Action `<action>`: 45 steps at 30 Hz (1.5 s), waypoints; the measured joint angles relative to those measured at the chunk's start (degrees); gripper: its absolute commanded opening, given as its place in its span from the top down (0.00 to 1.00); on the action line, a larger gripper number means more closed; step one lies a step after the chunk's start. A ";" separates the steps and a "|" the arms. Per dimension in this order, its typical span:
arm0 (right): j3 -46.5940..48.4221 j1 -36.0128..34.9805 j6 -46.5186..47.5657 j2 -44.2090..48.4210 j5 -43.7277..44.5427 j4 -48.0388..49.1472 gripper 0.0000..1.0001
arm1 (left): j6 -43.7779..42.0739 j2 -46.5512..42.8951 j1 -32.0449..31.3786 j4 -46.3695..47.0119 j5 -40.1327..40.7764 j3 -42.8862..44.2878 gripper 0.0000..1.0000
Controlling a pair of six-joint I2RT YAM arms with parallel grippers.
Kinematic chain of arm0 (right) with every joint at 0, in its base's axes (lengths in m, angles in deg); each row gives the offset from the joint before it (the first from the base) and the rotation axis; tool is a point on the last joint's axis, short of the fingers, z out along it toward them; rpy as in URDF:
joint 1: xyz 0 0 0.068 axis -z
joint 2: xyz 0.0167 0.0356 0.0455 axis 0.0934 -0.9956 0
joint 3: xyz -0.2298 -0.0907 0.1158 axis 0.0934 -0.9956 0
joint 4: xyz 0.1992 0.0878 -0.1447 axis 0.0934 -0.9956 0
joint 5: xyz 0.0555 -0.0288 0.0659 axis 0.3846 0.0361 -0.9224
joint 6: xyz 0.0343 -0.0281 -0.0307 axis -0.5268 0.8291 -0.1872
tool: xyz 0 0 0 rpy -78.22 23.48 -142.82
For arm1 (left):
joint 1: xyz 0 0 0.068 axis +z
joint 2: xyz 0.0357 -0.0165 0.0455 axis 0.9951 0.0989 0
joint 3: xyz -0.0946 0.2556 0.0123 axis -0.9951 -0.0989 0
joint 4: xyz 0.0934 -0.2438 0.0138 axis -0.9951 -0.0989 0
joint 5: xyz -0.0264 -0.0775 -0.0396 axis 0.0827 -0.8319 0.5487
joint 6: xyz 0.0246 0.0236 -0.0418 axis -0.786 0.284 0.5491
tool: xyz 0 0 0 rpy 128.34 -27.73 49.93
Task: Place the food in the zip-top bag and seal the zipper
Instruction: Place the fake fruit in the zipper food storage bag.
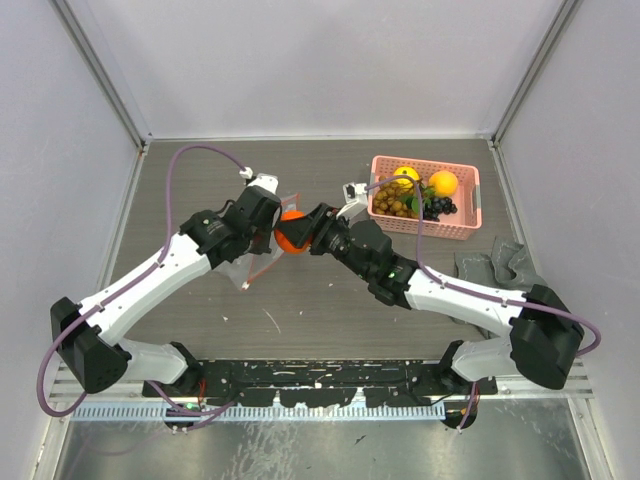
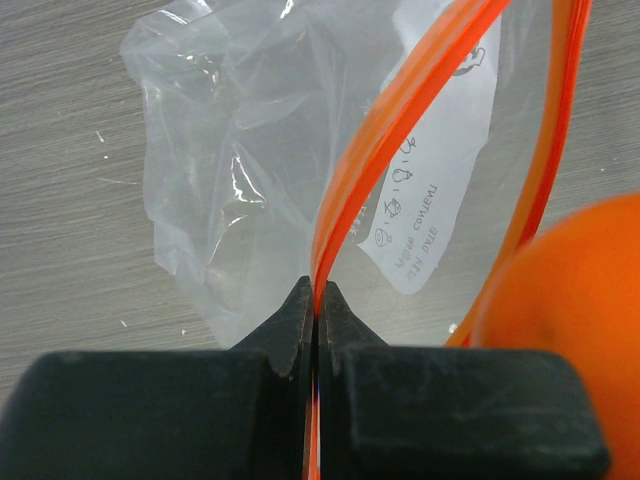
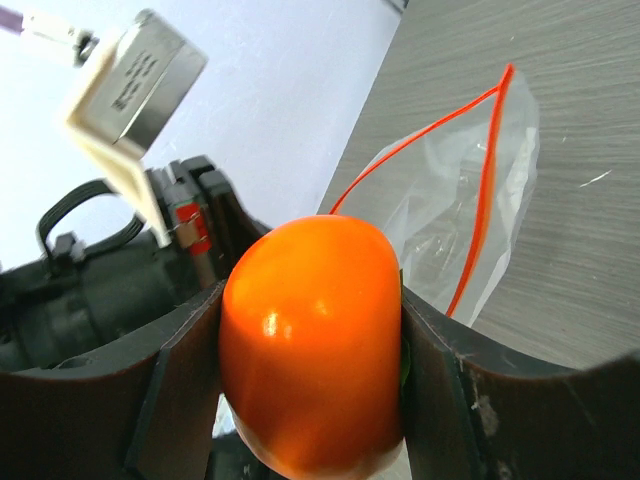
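I go on moving my right gripper into the bag's opening (image 3: 428, 200) and let go of the orange round fruit there, because the zipper's lips (image 3: 487, 195) are bowed apart in front of the fruit.
The clear zip-top bag (image 1: 252, 264) (image 2: 240, 170) hangs mouth-open above the table. My left gripper (image 1: 270, 226) (image 2: 318, 296) is shut on one lip of its red-orange zipper (image 2: 400, 130); the zipper's other lip (image 3: 485, 180) bows away. My right gripper (image 1: 306, 234) (image 3: 312, 300) is shut on an orange round fruit (image 1: 290, 235) (image 3: 315, 340) (image 2: 575, 330), held right at the bag's mouth. A yellow fruit (image 1: 405, 177), another orange fruit (image 1: 443, 183) and a bunch of small brown balls (image 1: 394, 204) lie in the pink basket (image 1: 470, 215).
The pink basket stands at the back right and also holds dark grapes (image 1: 441, 207). A crumpled grey cloth (image 1: 500, 262) lies behind and partly under my right arm. The left wrist's white camera box (image 3: 125, 80) hangs close to the held fruit.
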 measured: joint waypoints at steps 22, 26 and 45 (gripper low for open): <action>-0.04 -0.02 -4.02 -10.75 7.52 4.15 0.51 | -0.46 -2.62 0.00 2.73 -7.80 -1.79 1.00; 0.00 -0.02 -3.98 -10.78 7.50 3.87 0.42 | -0.48 -2.60 0.00 2.75 -8.66 -1.79 1.00; 1.07 -0.02 -1.57 -10.45 7.21 -0.92 0.18 | -0.63 -2.60 0.00 2.73 -9.35 -1.79 1.00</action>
